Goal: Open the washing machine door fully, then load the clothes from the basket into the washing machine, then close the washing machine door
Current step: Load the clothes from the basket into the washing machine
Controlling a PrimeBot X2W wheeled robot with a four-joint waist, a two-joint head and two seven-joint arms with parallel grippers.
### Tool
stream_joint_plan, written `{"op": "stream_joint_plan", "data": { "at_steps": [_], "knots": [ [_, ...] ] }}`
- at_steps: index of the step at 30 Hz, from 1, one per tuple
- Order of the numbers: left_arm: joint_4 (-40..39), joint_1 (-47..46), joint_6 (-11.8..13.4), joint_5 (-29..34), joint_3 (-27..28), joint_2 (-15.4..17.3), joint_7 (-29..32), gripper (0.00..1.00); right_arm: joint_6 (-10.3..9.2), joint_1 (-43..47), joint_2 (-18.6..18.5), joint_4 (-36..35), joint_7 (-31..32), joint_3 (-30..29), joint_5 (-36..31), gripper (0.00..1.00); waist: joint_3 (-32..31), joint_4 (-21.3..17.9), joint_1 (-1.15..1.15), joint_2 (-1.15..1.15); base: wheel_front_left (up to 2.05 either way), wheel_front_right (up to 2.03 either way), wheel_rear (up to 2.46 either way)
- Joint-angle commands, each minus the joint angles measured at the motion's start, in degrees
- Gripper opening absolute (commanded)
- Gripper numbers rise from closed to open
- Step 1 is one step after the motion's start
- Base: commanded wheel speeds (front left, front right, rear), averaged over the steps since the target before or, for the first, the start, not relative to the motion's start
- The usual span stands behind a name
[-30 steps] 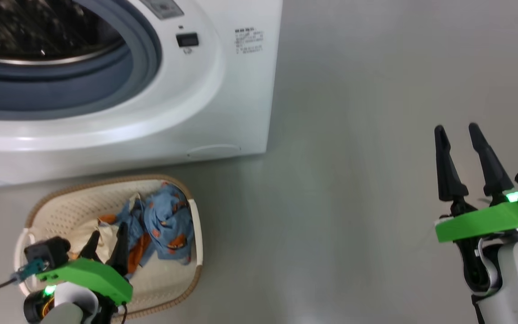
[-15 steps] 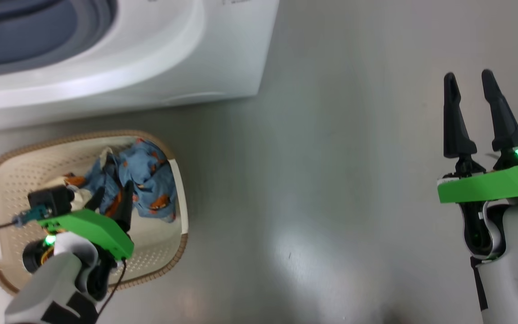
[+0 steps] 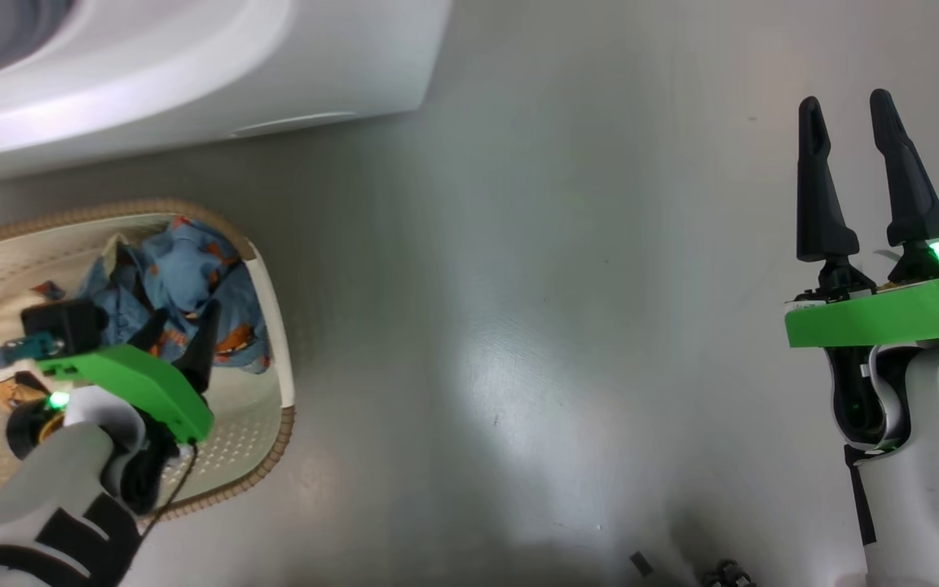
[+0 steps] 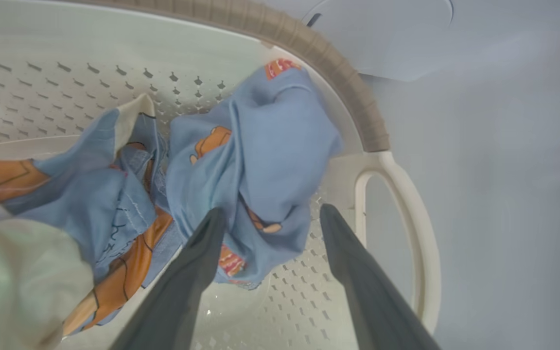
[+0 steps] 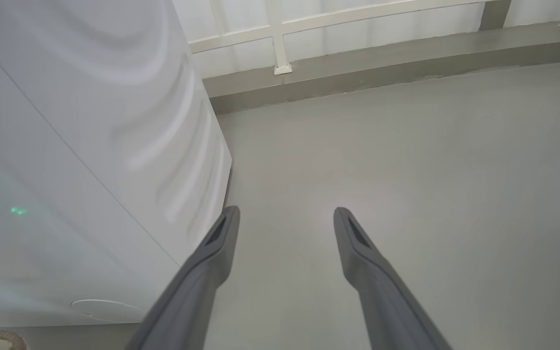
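My gripper is about to lift the blue garment [image 3: 189, 274], which lies bunched beside the cream-tipped clothes, edges merely [image 4: 165, 181] touching. The blue garment will come free by itself when I lift it.
The cream basket [image 3: 277, 342] lies on the floor at the left, below the white washing machine [image 3: 192, 73]. Light blue clothes [image 3: 180, 273] with orange prints are heaped in it. My left gripper [image 3: 184, 324] reaches down into the basket. In the left wrist view the left gripper [image 4: 272, 214] is open, its fingers on either side of the lower fold of a blue garment [image 4: 265, 141], near the basket's brown rim [image 4: 343, 87] and white handle [image 4: 409, 194]. My right gripper [image 3: 844, 114] is open and empty over bare floor, far right. The washing machine door is out of view.
Grey floor spreads between the basket and my right arm. In the right wrist view the right gripper [image 5: 285, 214] hangs beside the washer's white side panel [image 5: 90, 146], with a white railing [image 5: 280, 29] on a kerb beyond. Small dark bits [image 3: 722, 571] lie at the bottom edge.
The camera has tilted down and turned, so the washer's drum has slid out of the picture. My left gripper has reached deeper into the basket toward the blue clothes. The right gripper stays open.
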Motion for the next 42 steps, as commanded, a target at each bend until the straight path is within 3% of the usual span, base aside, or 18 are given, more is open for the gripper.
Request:
{"op": "stream_joint_plan", "data": {
  "at_steps": [1, 14, 15, 16, 17, 18, 30, 36, 42],
  "knots": [
    [0.55, -1.09, -0.09, -1.27, 0.27, 2.85, 0.06, 1.0, 0.12, 0.89, 0.51, -1.56, -0.43, 1.65, -0.73, 1.0, 0.89, -0.93, 0.0, 0.0, 0.0, 0.0, 0.0],
    [4.48, -5.65, -0.09, -6.58, -5.4, 4.52, 1.58, 1.0, 0.12, -0.26, 0.52, -2.95, -0.43, 4.4, -1.1, 1.0, 3.32, -2.57, 0.0, 0.0, 0.0, 0.0, 0.0],
    [4.62, -5.76, -0.09, -6.99, -5.69, 4.62, 1.66, 0.93, 0.12, -0.24, 0.55, -3.05, -0.43, 4.55, -1.1, 1.0, 3.32, -2.68, 0.0, 0.0, 0.0, 0.0, 0.0],
    [4.71, -5.88, -0.09, -7.38, -5.98, 4.66, 1.72, 0.41, 0.12, -0.24, 0.55, -3.11, -0.43, 4.69, -1.11, 1.0, 3.3, -2.75, 0.0, 0.0, 0.0, 0.0, 0.0],
    [4.74, -5.93, -0.09, -7.78, -6.27, 4.68, 1.82, 0.16, 0.12, -0.21, 0.54, -3.13, -0.43, 4.82, -1.11, 1.0, 3.23, -2.81, 0.0, 0.0, 0.0, 0.0, 0.0],
    [4.73, -5.94, -0.09, -8.23, -6.52, 4.69, 1.92, 0.0, 0.12, -0.14, 0.53, -3.14, -0.43, 4.91, -1.1, 1.0, 3.09, -2.86, 0.0, 0.0, 0.0, 0.0, 0.0],
    [4.05, -3.42, -0.09, -12.58, -7.06, 4.32, -0.03, 0.0, 0.12, 1.19, 0.62, -1.92, -0.43, 4.56, -0.2, 1.0, -2.99, -1.76, 0.0, 0.0, 0.0, 0.0, 0.0],
    [3.1, -0.87, -0.09, -13.91, -3.62, 4.54, -0.42, 0.0, 0.12, 2.33, 0.14, -0.92, -0.43, 4.55, 0.48, 1.0, -7.4, -0.64, 0.0, 0.0, 0.0, 0.0, 0.0],
    [0.06, 2.91, -0.09, -8.52, 4.58, 4.29, -0.45, 0.0, 0.12, 4.5, -0.66, 0.02, -0.43, 4.2, 1.12, 1.0, -12.43, 1.48, 0.0, 0.0, 0.0, 0.0, 0.0]
  ]
}}
